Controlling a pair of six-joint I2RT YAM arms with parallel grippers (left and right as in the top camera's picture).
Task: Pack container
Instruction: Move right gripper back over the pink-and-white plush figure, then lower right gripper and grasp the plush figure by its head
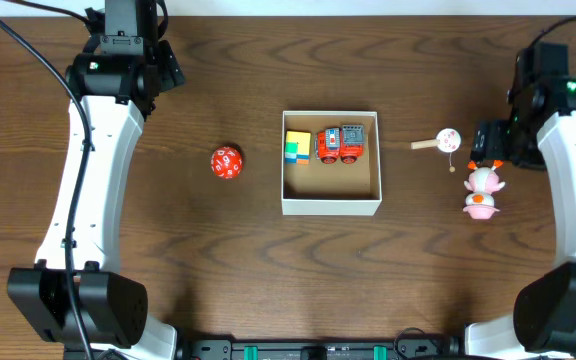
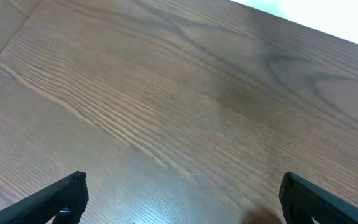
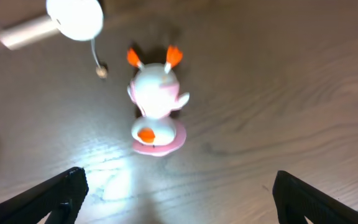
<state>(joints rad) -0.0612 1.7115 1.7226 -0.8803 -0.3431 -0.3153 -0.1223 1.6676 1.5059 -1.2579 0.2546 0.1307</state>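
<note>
My right gripper's open fingers are lined up across the figure's narrow waist (image 3: 156, 116), clear of the drum toy, so I should keep descending until they straddle that waist (image 1: 482, 192).
The container (image 1: 331, 207), a square white-walled box with a tan inside, sits at the table's middle. It holds a yellow, blue and green block (image 1: 295, 146) and a red toy car (image 1: 338, 145). A red many-sided die (image 1: 226, 163) lies to its left. A pink and white figure with orange feet (image 1: 481, 193) lies to its right and also shows in the right wrist view (image 3: 156, 112). My right gripper (image 3: 176, 193) is open and empty, just behind the figure (image 1: 488, 146). My left gripper (image 2: 182, 196) is open and empty over bare wood at the far left (image 1: 128, 50).
A small white drum toy on a wooden stick (image 1: 440, 141) lies between the container and the figure, and shows in the right wrist view (image 3: 73, 15). The table's far edge (image 2: 328, 28) runs close behind the left gripper.
</note>
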